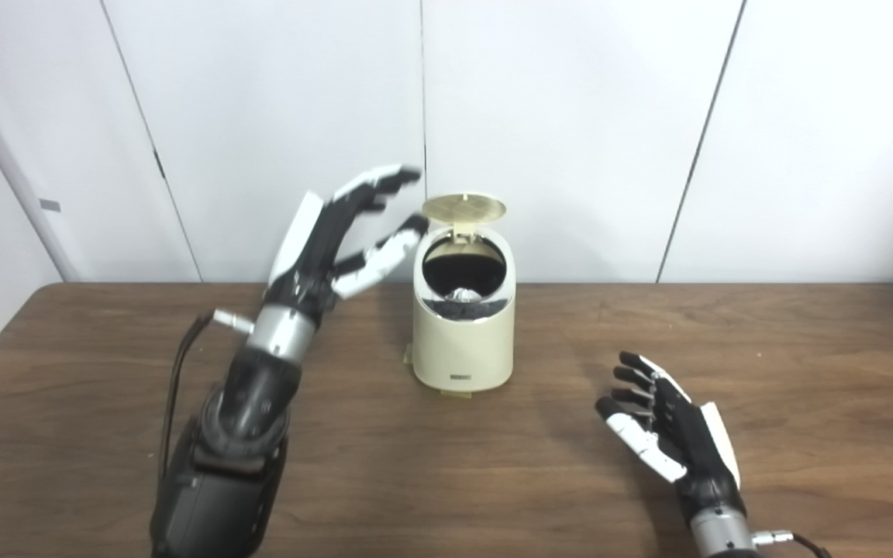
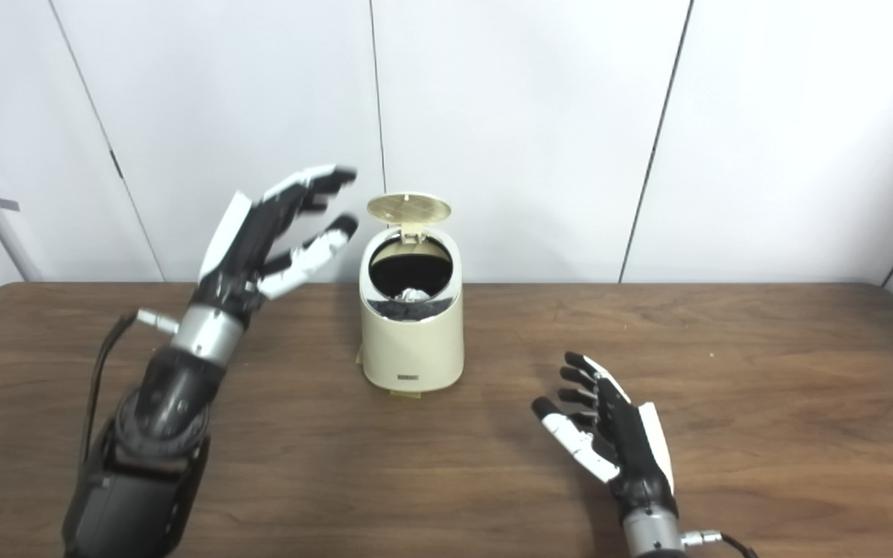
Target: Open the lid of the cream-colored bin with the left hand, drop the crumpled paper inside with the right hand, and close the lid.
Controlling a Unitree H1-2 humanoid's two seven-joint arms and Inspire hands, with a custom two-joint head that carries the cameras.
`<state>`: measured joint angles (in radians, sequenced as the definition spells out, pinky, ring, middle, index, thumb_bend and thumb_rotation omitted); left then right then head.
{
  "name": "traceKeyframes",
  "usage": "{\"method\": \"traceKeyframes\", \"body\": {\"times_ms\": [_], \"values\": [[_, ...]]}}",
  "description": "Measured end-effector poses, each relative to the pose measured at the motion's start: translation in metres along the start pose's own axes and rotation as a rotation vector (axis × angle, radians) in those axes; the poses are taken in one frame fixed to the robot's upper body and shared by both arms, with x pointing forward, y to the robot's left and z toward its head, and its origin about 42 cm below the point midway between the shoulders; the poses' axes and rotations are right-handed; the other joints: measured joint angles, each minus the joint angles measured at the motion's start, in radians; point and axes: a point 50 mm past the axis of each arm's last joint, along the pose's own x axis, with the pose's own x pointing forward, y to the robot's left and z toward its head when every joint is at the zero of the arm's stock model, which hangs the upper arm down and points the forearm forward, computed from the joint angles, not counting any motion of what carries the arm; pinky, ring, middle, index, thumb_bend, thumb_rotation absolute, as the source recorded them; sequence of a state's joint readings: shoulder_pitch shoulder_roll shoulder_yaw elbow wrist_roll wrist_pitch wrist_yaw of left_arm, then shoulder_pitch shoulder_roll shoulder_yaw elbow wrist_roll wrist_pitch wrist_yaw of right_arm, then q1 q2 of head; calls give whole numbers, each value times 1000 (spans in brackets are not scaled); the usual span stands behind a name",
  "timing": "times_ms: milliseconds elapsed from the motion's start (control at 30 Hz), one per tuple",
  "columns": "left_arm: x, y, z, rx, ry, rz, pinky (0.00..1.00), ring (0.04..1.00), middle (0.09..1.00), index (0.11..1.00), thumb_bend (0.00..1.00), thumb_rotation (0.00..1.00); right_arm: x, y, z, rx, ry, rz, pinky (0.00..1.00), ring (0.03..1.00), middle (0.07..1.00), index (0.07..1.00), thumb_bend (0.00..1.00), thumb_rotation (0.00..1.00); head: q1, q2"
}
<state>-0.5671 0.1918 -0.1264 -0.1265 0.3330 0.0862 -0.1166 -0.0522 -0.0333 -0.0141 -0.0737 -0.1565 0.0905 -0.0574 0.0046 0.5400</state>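
I see the crumpled paper [image 1: 463,294] below the rim of the bin's dark opening, so the lid [image 1: 463,208] will swing down flush and stay closed when I push it.
The cream-colored bin [image 1: 463,341] stands upright at the middle of the wooden table [image 1: 803,349]. Its round lid [image 1: 464,206] is tipped up and back on the hinge, leaving the dark mouth uncovered. A pale crumpled paper [image 1: 465,294] lies inside, just visible at the lower rim. My left hand [image 1: 338,240] is raised to the left of the bin, fingers spread, its fingertips near the lid's edge but holding nothing. My right hand [image 1: 663,426] rests low at the front right of the bin, open and empty, palm facing left.
White wall panels [image 1: 570,116] rise right behind the table's far edge. A black cable [image 1: 175,387] runs along my left forearm. Bare tabletop lies to both sides of the bin and in front of it.
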Motion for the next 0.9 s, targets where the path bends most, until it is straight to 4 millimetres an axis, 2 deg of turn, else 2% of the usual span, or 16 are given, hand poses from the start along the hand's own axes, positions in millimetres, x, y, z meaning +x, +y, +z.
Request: {"method": "traceKeyframes", "body": {"times_ms": [67,167,300,467,567,667,900], "values": [[12,0,10,73,-45,-20,796,871,891,869,570,593,2,-1,-3,85,14,8,778,869,901,919,559,787,2,-3],[25,0,19,200,-83,-39,828,916,927,899,575,598,3,-1,-5,186,24,8,798,889,914,923,565,821,3,-3],[35,1,28,407,-144,-74,872,992,973,928,549,614,4,-1,-5,236,27,16,808,903,919,922,573,845,2,-3],[49,-2,23,588,-152,-102,888,1000,979,929,573,695,4,0,-6,266,27,23,796,900,915,916,580,838,-2,-3],[54,-8,17,668,-142,-136,986,1000,985,916,588,768,5,1,-5,283,26,26,803,897,911,916,571,833,-3,0],[58,-12,11,772,-138,-168,999,1000,984,875,607,846,5,2,-5,275,26,31,792,895,909,925,557,848,-2,2],[59,-13,9,923,-116,-168,1000,1000,964,802,625,880,1,4,-3,210,21,47,782,891,915,942,567,822,-5,5]]}}
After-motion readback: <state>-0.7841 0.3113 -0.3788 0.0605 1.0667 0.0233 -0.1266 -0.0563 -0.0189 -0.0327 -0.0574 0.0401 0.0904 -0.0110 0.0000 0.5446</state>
